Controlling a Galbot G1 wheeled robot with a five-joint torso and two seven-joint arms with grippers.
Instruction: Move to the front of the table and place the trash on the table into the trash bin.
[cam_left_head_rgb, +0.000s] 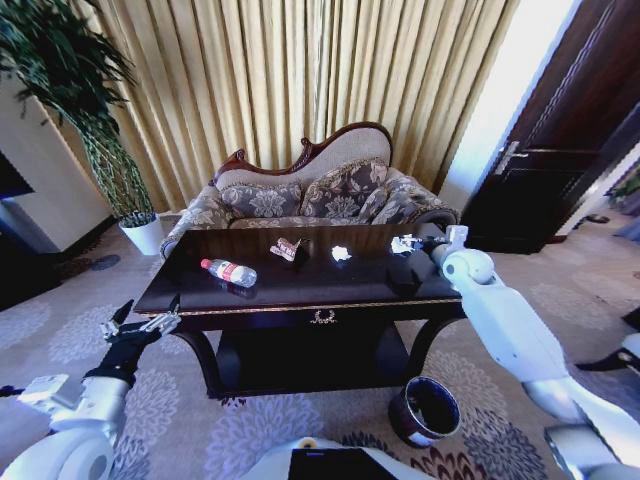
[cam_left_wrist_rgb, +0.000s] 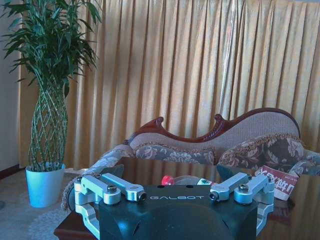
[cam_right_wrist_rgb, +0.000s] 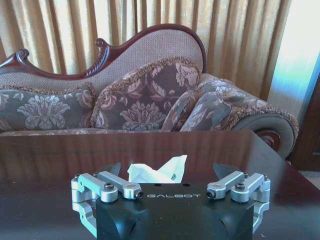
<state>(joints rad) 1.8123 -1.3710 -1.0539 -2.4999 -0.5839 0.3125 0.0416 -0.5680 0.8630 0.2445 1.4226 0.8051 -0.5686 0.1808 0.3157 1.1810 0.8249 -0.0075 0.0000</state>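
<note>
My gripper will lift the white crumpled paper, and the paper's creased flaps will keep sticking out instead of drooping, because a thin corner stands up on its own.
The dark glossy table stands in front of me. On it lie a clear bottle with a red label, a brownish wrapper and two white paper bits. My right gripper reaches over the table's right end, open, its fingers on either side of the white paper without touching it. My left gripper hangs open and empty off the table's front left corner, facing the bottle and wrapper. The dark round trash bin sits on the carpet by the table's front right leg.
A patterned sofa stands just behind the table, with curtains beyond it. A tall plant in a white pot is at the back left, and a dark door at the right. Carpet lies open to the left of the table.
</note>
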